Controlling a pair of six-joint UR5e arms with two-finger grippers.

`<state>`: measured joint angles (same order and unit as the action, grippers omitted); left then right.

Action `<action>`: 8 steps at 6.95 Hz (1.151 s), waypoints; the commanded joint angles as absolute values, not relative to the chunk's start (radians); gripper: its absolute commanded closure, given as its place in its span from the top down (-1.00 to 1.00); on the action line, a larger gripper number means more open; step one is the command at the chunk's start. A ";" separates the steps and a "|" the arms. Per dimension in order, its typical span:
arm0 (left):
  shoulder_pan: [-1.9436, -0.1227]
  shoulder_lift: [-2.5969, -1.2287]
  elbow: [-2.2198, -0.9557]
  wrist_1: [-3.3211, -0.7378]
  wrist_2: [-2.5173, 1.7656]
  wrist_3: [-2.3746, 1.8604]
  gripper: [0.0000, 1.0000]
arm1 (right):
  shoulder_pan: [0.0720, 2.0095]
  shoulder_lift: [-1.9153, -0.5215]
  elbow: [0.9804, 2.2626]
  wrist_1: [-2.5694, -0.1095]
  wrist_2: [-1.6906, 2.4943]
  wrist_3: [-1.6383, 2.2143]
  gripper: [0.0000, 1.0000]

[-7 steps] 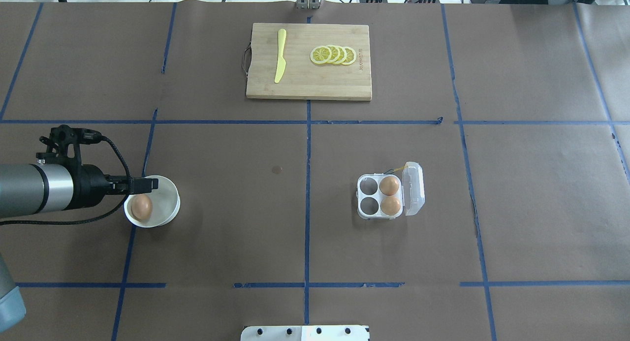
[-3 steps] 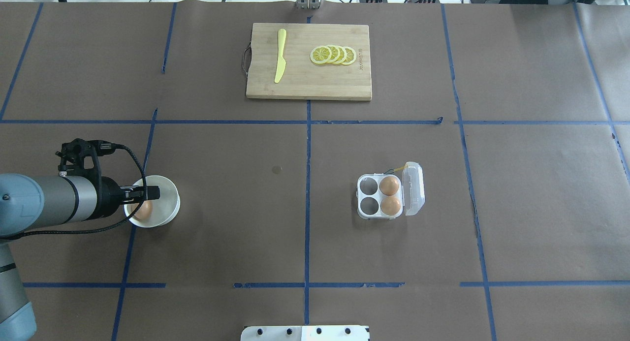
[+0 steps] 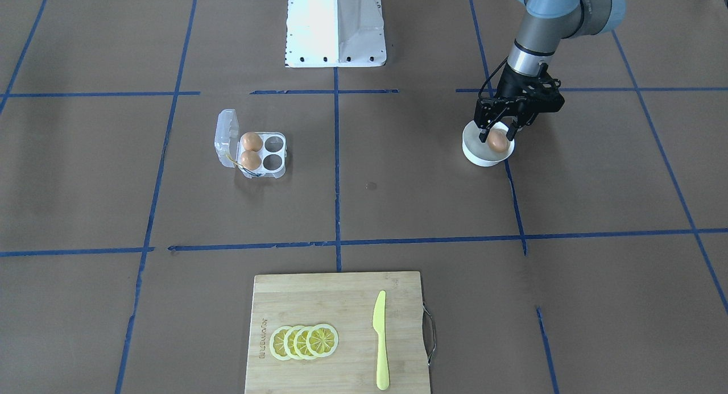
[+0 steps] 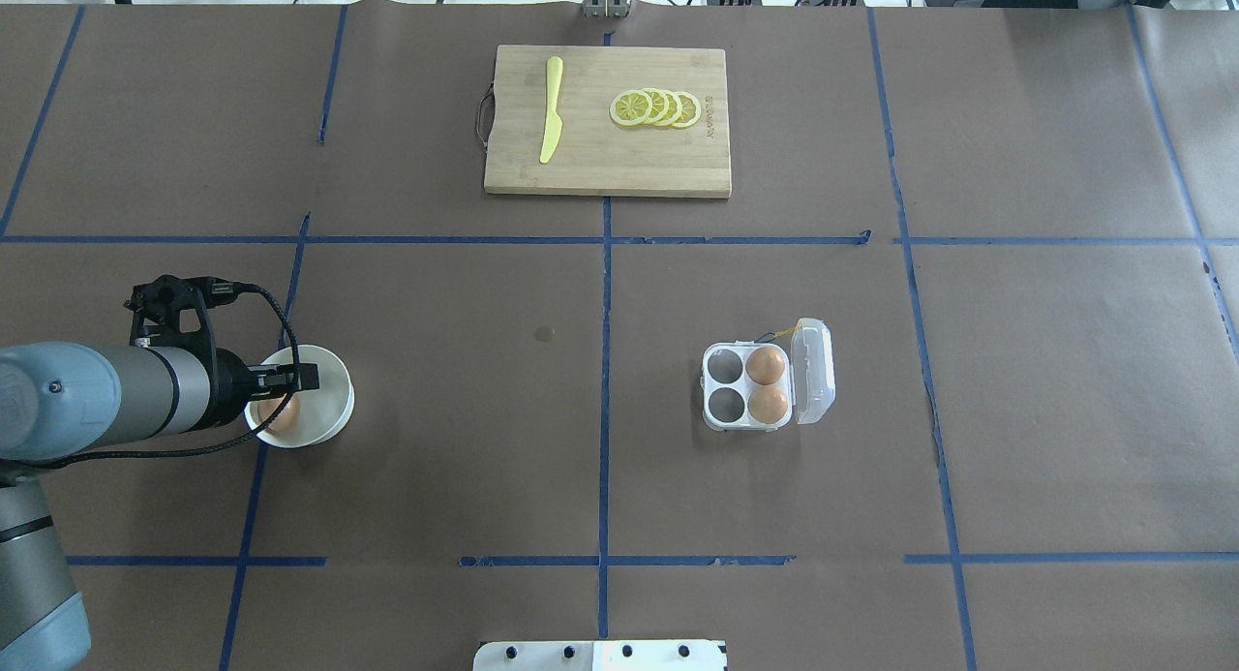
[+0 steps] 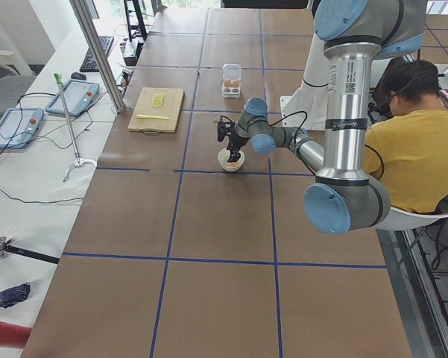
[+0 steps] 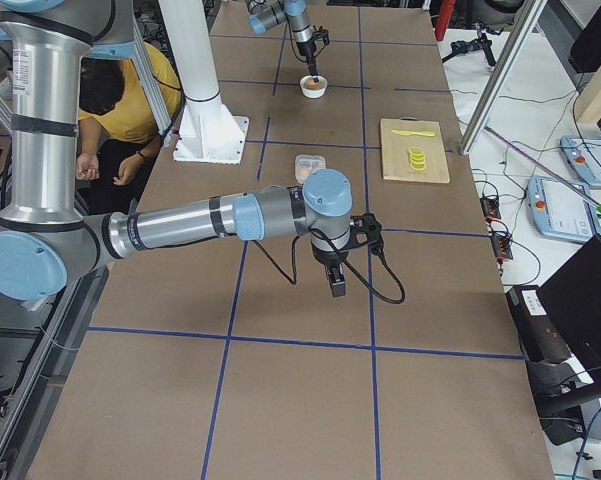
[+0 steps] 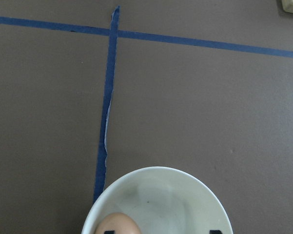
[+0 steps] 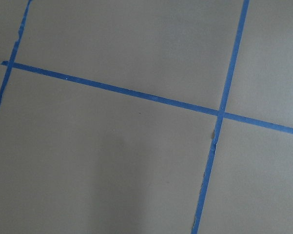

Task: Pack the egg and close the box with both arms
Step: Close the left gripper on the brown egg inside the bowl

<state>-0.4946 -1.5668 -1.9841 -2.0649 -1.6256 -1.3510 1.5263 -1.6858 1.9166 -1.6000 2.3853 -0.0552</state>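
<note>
The brown eggs in the box (image 3: 251,142) stick up above their cells, so I expect the egg (image 3: 498,141) to sink partway into an empty cell when I lower it.
The egg (image 4: 283,415) lies in a white bowl (image 4: 334,411) at the table's left. My left gripper (image 4: 290,390) is open and still above the bowl, one finger over the egg (image 3: 497,141). The left wrist view shows the egg's top (image 7: 118,223) and the bowl rim (image 7: 156,169). The box (image 4: 724,388) stands right of centre with its lid (image 4: 813,371) open. It holds two brown eggs (image 4: 767,365) in its right cells, and its left cells are empty. My right gripper (image 6: 337,285) hangs over bare table and shows only in the exterior right view, so I cannot tell its state.
A wooden cutting board (image 4: 607,158) with a yellow knife (image 4: 550,121) and lemon slices (image 4: 655,108) lies at the far centre. The white robot base (image 3: 335,24) stands at the near edge. An operator in yellow (image 5: 417,149) sits beside the robot.
My left gripper has moved down over the bowl and now covers part of the egg. The box and its eggs have not moved.
</note>
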 commanded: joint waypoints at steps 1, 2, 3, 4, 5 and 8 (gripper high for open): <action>-0.482 -1.569 -1.965 -2.065 -1.624 -1.351 0.43 | 1.526 -1.684 1.917 -1.600 2.385 -0.055 1.00; -0.474 -1.571 -1.962 -2.065 -1.624 -1.351 0.43 | 1.526 -1.684 1.916 -1.600 2.385 -0.055 1.00; -0.468 -1.572 -1.957 -2.065 -1.624 -1.350 0.43 | 1.526 -1.684 1.916 -1.600 2.385 -0.055 1.00; -0.459 -1.584 -1.951 -2.063 -1.626 -1.348 0.43 | 1.526 -1.684 1.916 -1.600 2.385 -0.055 1.00; -0.453 -1.597 -1.938 -2.063 -1.626 -1.348 0.43 | 1.526 -1.684 1.914 -1.600 2.385 -0.055 1.00; -0.446 -1.600 -1.933 -2.063 -1.625 -1.342 0.43 | 1.526 -1.686 1.914 -1.600 2.385 -0.055 1.00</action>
